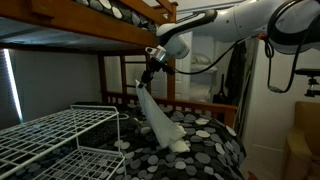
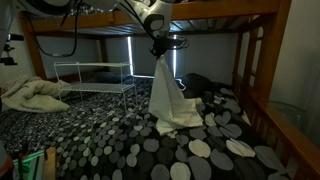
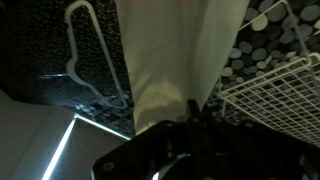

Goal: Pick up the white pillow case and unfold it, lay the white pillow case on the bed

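Next, my gripper moves clear of the bunk and lifts higher, because the upper bunk rail (image 1: 128,33) is close above it and the pillow case's lower end is resting crumpled.
The white pillow case (image 1: 158,122) hangs limp from my gripper (image 1: 146,78), which is shut on its top corner under the upper bunk. Its lower end rests crumpled on the bed (image 1: 205,150), a black mattress with grey and white spots. In the exterior view from the foot of the bed, the pillow case (image 2: 168,95) drapes down from the gripper (image 2: 161,52) to the bed (image 2: 150,145). In the wrist view the pillow case (image 3: 180,50) stretches away from the dark jaws (image 3: 193,112), with the bed (image 3: 100,50) behind it.
A white wire rack (image 1: 60,135) stands on the mattress beside the cloth, also shown in the exterior view from the foot of the bed (image 2: 95,75) and the wrist view (image 3: 275,95). A crumpled white blanket (image 2: 35,97) lies further off. The wooden upper bunk rail (image 1: 100,32) is close above the gripper.
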Action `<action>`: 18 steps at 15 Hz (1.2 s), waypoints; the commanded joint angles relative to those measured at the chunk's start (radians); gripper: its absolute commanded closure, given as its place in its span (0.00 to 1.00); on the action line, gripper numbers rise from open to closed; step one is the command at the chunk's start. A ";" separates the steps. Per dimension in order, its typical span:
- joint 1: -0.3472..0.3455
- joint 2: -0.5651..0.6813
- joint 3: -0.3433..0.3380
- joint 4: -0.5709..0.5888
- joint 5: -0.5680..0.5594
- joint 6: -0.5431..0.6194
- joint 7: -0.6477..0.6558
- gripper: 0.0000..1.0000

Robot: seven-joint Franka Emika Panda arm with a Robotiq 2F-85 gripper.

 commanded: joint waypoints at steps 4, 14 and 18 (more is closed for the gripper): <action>0.064 -0.155 0.017 -0.103 0.012 -0.286 -0.148 1.00; 0.030 -0.467 -0.127 -0.434 0.099 0.013 -0.358 1.00; 0.025 -0.627 -0.232 -0.558 0.084 0.109 -0.280 1.00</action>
